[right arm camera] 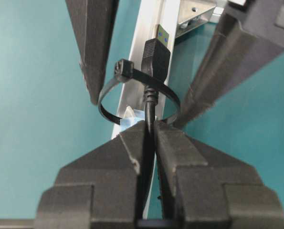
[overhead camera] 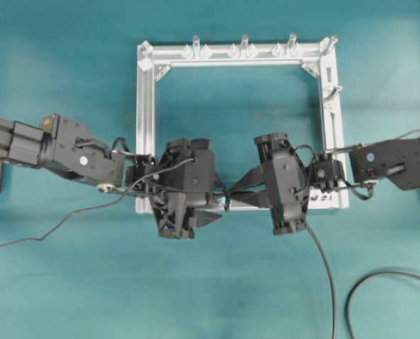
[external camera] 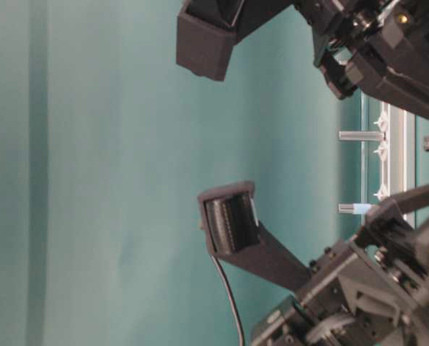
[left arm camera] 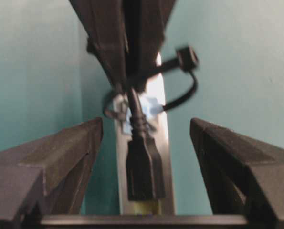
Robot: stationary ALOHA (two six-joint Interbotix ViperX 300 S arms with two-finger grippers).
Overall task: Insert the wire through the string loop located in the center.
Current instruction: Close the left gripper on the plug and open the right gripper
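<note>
The wire will slip through the zip-tie loop (left arm camera: 160, 69) and pull its slack along when I pull the black plug (left arm camera: 144, 169), because the loop goes loosely around the wire.
In the right wrist view my right gripper (right arm camera: 153, 125) is shut on the wire (right arm camera: 150, 102) just behind its black plug (right arm camera: 156, 57). The plug and its blue-lined tip have passed through the zip-tie loop (right arm camera: 108, 110), which stands upright on the silver frame bar (right arm camera: 142, 47) above a pale-blue tag (right arm camera: 131, 122). In the left wrist view my left gripper (left arm camera: 146, 129) stands open. The plug (left arm camera: 144, 167) hangs between its two fingers (left arm camera: 60, 162), touching neither. From overhead the left gripper (overhead camera: 217, 200) and right gripper (overhead camera: 230, 199) meet tip to tip over the frame's near bar.
The square aluminium frame (overhead camera: 146, 127) lies on the teal table, with clear upright pegs (overhead camera: 243, 44) along its far bar. The wire's slack (overhead camera: 324, 268) trails toward the near edge and curls at the right (overhead camera: 379, 277). A thin arm cable (overhead camera: 54, 227) runs left.
</note>
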